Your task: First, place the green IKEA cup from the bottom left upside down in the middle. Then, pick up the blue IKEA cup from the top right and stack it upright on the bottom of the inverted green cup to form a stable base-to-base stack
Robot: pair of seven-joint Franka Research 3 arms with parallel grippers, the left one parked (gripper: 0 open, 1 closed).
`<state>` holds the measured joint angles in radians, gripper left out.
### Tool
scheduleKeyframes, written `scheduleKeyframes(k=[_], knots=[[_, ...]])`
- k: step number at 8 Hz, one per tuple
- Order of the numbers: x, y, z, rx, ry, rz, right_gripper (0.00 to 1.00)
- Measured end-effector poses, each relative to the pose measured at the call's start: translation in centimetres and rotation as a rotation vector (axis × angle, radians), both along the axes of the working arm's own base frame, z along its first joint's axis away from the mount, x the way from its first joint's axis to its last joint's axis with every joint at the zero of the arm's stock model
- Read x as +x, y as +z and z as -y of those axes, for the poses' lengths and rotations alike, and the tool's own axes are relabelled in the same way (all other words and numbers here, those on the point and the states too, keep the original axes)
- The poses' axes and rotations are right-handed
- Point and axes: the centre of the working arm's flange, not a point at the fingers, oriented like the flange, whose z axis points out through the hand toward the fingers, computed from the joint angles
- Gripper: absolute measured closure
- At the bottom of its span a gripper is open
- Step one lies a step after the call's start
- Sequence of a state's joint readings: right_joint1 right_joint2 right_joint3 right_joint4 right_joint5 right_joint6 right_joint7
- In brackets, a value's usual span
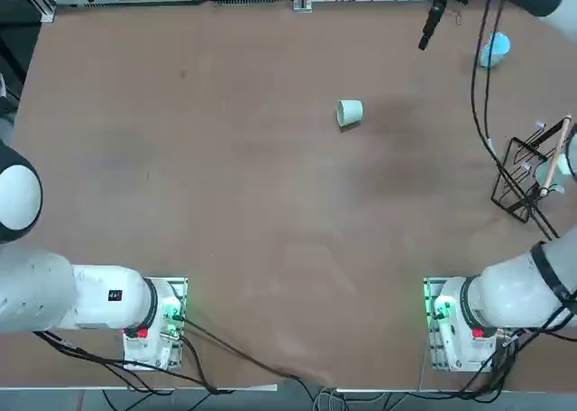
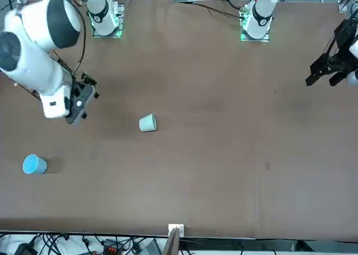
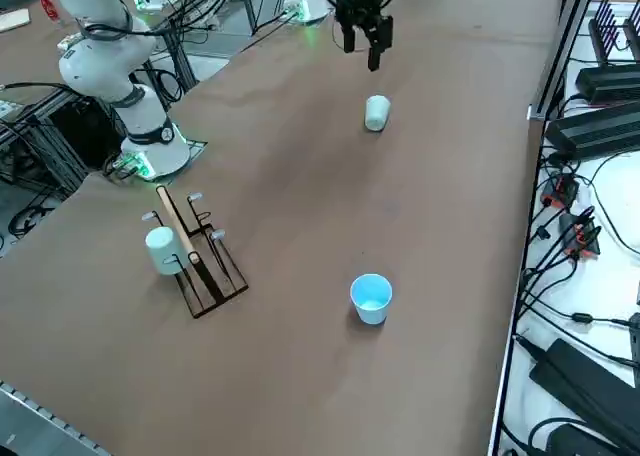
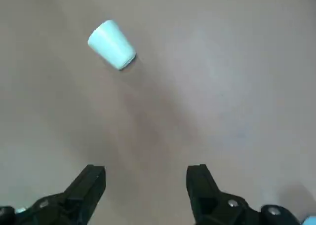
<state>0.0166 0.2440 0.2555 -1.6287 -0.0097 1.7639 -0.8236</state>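
Note:
The green IKEA cup (image 2: 147, 123) is lying on its side and widens to a wide rim (image 2: 154, 122), so I expect it to stand with its base up when I turn it.
The green IKEA cup (image 1: 350, 112) lies near the middle of the table on its side; it also shows in the front view (image 2: 147, 122), the side view (image 3: 376, 112) and the wrist view (image 4: 111, 44). The blue IKEA cup (image 1: 493, 49) stands upright, mouth up, at the far right corner (image 2: 34, 164) (image 3: 371, 299). My right gripper (image 1: 425, 40) hangs open and empty well above the table, between the two cups (image 2: 80, 105) (image 3: 362, 48) (image 4: 145, 173). It touches neither cup.
A black wire rack (image 1: 527, 177) with a pale cup hung on it (image 3: 162, 248) stands at the table's right edge, close to my right arm's base (image 1: 451, 316). Cables run along the far edge and off the right side.

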Motion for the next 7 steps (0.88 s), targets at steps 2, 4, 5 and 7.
scheduleKeyframes(k=[2,4,5,7], knots=[[0.4,-3.1,-1.9,0.014,0.122,-0.033,0.0],[0.5,-5.5,-4.6,0.043,0.284,-0.035,0.0],[0.6,-6.8,-5.8,0.06,0.368,-0.027,0.0],[1.2,-10.4,-7.3,0.109,0.545,-0.018,0.0]])
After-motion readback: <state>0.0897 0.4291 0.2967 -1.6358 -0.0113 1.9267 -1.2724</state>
